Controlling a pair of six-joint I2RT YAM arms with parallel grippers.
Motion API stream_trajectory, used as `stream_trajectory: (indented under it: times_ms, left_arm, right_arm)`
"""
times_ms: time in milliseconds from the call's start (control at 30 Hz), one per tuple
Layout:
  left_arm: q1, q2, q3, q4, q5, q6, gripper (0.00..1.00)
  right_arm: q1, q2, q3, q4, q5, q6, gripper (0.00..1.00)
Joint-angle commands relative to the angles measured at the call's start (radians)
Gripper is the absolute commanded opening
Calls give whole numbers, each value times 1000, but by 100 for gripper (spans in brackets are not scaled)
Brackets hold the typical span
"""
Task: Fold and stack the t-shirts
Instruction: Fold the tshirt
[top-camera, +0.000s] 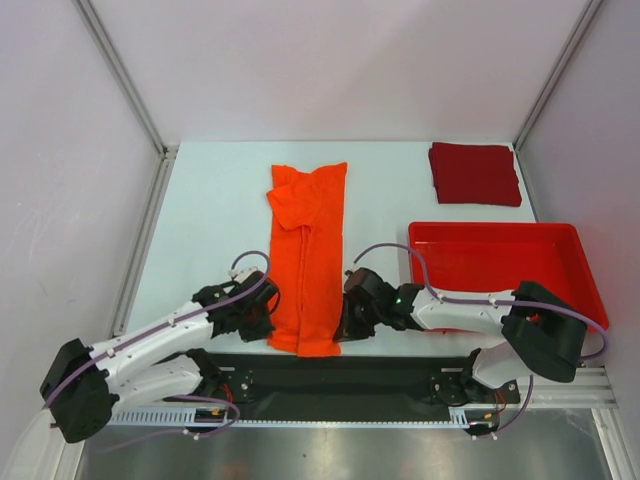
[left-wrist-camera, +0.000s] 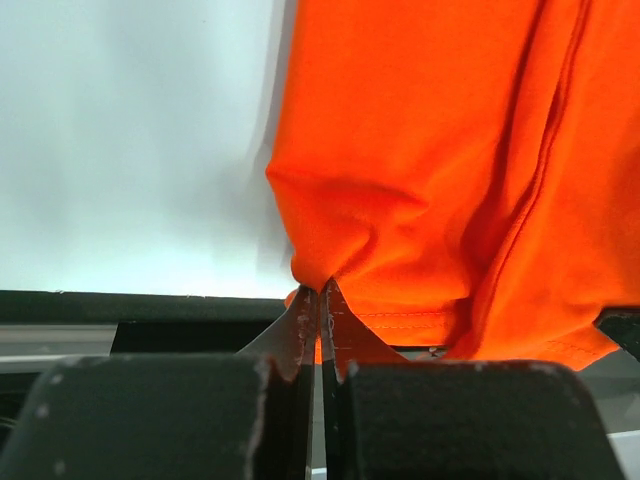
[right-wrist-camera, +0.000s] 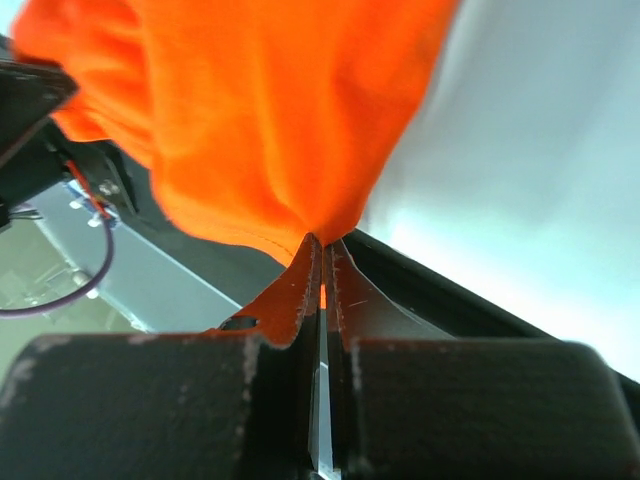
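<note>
My left gripper keeps moving toward the t-shirt's middle (top-camera: 306, 250) and lets go there. Both grippers are pinching the orange t-shirt's near corners (top-camera: 277, 341), and the t-shirt lies straight.
The orange t-shirt (top-camera: 308, 255) lies on the table as a long narrow strip, folded lengthwise, running from the back to the near edge. My left gripper (top-camera: 262, 318) is shut on its near left corner, where the cloth (left-wrist-camera: 420, 170) bunches at the fingertips (left-wrist-camera: 300, 320). My right gripper (top-camera: 348, 318) is shut on the near right corner, with the cloth (right-wrist-camera: 260, 120) pinched between the jaws. The dark red t-shirt (top-camera: 475, 173) lies as a folded square at the back right of the table.
A rigid bright red plastic tray (top-camera: 575, 262) stands at the right, just behind my right arm. A black strip (top-camera: 330, 372) runs along the table's near edge. Grey walls and metal frame posts (top-camera: 122, 75) enclose the table.
</note>
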Motion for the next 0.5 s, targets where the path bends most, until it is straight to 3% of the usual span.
stream_trajectory:
  times_ms: [0, 133, 300, 467]
  left_arm:
    - [6, 14, 63, -24, -38, 49, 0]
    - [9, 19, 146, -32, -88, 112, 0]
    - [52, 140, 344, -49, -148, 221, 0]
    - [190, 288, 462, 8, -81, 340, 0]
  right_arm:
    - [0, -17, 47, -70, 37, -27, 0]
    - [-40, -22, 102, -108, 31, -62, 0]
    - [-168, 16, 238, -166, 0, -158, 0]
    - [-291, 165, 457, -242, -52, -267, 0]
